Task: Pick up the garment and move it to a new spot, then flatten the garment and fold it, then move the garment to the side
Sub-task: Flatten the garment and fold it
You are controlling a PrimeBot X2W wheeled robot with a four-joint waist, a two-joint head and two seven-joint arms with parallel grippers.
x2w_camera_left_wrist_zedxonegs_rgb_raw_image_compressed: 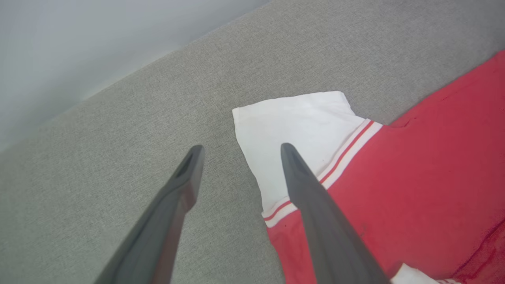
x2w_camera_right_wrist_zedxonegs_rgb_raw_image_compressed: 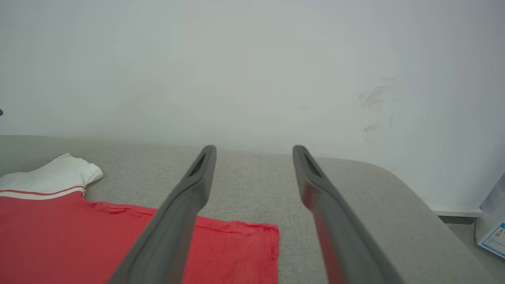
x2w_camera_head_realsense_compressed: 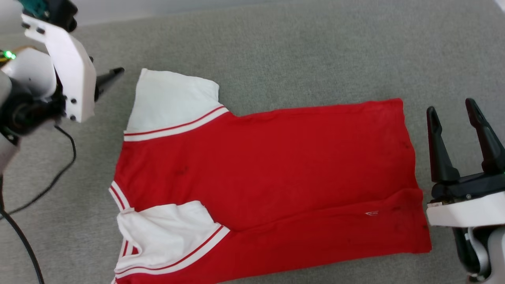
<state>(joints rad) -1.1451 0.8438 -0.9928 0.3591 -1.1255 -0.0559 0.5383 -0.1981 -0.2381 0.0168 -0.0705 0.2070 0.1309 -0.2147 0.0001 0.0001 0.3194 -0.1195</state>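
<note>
The garment's far edge (x2w_camera_head_realsense_compressed: 322, 109) will show hidden print when I fold it over, because a small white logo (x2w_camera_head_realsense_compressed: 371, 213) can be seen on the folded near edge.
The garment (x2w_camera_head_realsense_compressed: 276, 157) lies spread on the grey cushion, plain red side up, with its collar end to the left and its hem to the right. Its far white sleeve (x2w_camera_head_realsense_compressed: 173, 98) lies flat. The near sleeve (x2w_camera_head_realsense_compressed: 165, 232) and the near long edge are folded over onto the body. My left gripper (x2w_camera_left_wrist_zedxonegs_rgb_raw_image_compressed: 241, 150) hovers open above the far sleeve's outer edge, holding nothing; one dark fingertip (x2w_camera_head_realsense_compressed: 116, 72) shows past the white wrist bracket. My right gripper (x2w_camera_head_realsense_compressed: 453, 112) stands open and empty just right of the hem, apart from the cloth.
The grey upholstered surface (x2w_camera_head_realsense_compressed: 276, 51) runs back to a white wall (x2w_camera_right_wrist_zedxonegs_rgb_raw_image_compressed: 252, 59), and its rounded edge (x2w_camera_right_wrist_zedxonegs_rgb_raw_image_compressed: 414, 185) falls away on the right. A black cable (x2w_camera_head_realsense_compressed: 59, 173) loops down at the left. A labelled box (x2w_camera_right_wrist_zedxonegs_rgb_raw_image_compressed: 491, 232) stands beyond the right edge.
</note>
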